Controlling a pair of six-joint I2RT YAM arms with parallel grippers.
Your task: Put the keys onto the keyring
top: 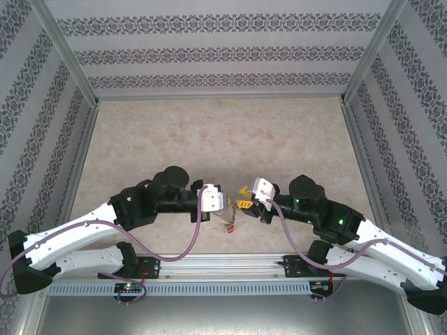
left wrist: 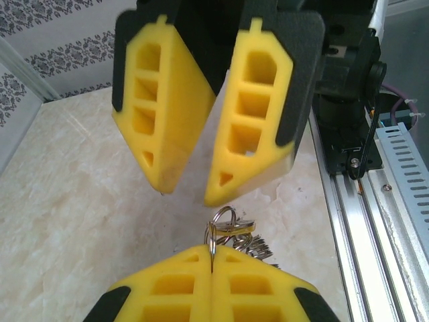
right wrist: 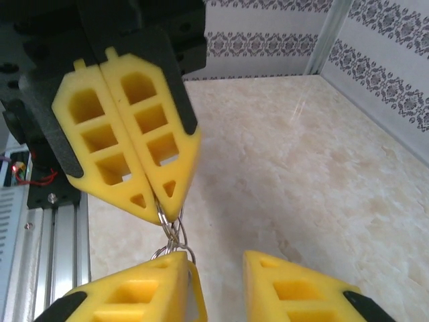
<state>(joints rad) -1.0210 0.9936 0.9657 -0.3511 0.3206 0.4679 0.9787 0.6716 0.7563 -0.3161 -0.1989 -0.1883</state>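
Next, I center the gap of my right gripper on the rings [right wrist: 173,235] before I close it, because the linked rings [right wrist: 175,243] below my left gripper are next to a finger of my right gripper.
My left gripper [left wrist: 212,260] is shut on a thin grey metal ring of the keyring [left wrist: 213,236], which sticks up from between its yellow fingertips. A bunch of keys [left wrist: 253,243] hangs from it well above the table; a red head [top: 229,227] shows in the top view. Facing it, my right gripper [right wrist: 218,268] stands open, its left finger [right wrist: 171,268] right beside the linked rings [right wrist: 171,231]; whether it touches them I cannot tell. In the top view the left gripper [top: 222,204] and the right gripper [top: 244,197] meet tip to tip near the table's front edge.
The metal rail [top: 230,264] with cable duct runs along the near edge, in front of the keys. Beige marble-patterned tabletop [top: 223,139] spreads out to patterned walls [top: 223,49] on three sides. Purple cables [top: 199,234] loop off both wrists.
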